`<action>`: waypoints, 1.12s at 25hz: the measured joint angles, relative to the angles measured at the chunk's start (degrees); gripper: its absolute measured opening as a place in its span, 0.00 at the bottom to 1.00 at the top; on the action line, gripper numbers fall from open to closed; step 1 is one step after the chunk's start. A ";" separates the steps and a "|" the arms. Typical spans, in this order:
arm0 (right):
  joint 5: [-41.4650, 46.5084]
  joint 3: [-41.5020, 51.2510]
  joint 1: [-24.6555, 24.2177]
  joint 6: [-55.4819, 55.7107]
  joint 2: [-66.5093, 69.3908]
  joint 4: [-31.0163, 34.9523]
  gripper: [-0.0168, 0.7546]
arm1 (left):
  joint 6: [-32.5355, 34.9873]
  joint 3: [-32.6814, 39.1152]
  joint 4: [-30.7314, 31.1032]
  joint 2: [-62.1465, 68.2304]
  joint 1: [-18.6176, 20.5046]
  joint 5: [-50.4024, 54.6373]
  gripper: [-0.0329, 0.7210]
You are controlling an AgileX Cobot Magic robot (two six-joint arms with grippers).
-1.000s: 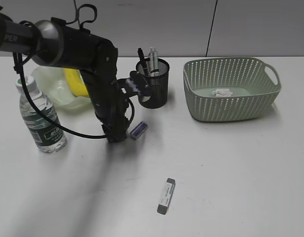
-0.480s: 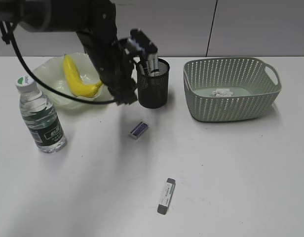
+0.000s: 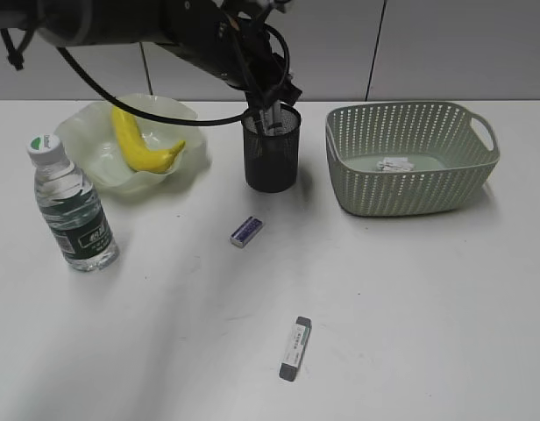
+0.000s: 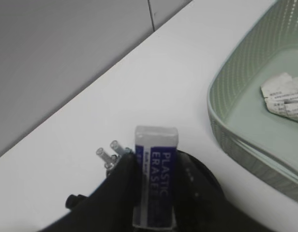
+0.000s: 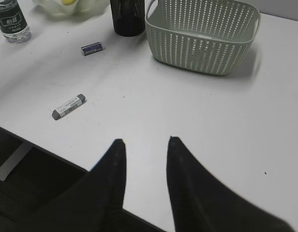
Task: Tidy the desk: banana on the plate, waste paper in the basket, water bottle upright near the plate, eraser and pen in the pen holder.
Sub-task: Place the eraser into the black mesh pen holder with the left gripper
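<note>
My left gripper keeps lowering the blue and white eraser (image 4: 156,179), which is lined up over the pen holder's opening (image 3: 286,123), and next lets it go inside the pen holder's rim.
My left gripper (image 4: 156,162) is shut on a blue and white eraser (image 4: 155,183) marked "plastic eraser". In the exterior view it hangs (image 3: 272,88) just above the black mesh pen holder (image 3: 272,158), where pens (image 4: 112,149) stand. A second blue eraser (image 3: 246,231) lies on the table in front of the holder. A grey eraser (image 3: 294,348) lies nearer the front. The banana (image 3: 143,145) lies on the pale plate (image 3: 86,140). The water bottle (image 3: 73,210) stands upright beside the plate. Waste paper (image 3: 394,164) lies in the green basket (image 3: 410,158). My right gripper (image 5: 145,142) is open and empty.
The right wrist view shows the table's front edge under my right gripper, with the basket (image 5: 202,36), the blue eraser (image 5: 92,48) and the grey eraser (image 5: 68,107) ahead. The basket's rim (image 4: 236,140) is close to the right of my left gripper.
My left arm has risen from the table near the blue eraser and moved right and back, over the pen holder, with an eraser in its jaws. The banana is now uncovered.
</note>
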 joint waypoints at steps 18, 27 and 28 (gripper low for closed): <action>0.00 0.00 0.00 0.00 0.00 -0.05 0.34 | 0.00 0.00 -1.57 3.76 0.75 -2.43 0.49; 0.05 0.00 0.00 0.00 0.00 -0.05 0.34 | 0.00 0.00 -1.48 -2.54 0.75 0.63 0.53; 0.05 0.00 0.00 0.00 0.00 -0.05 0.34 | 0.00 0.00 -1.48 -4.20 0.75 2.19 0.53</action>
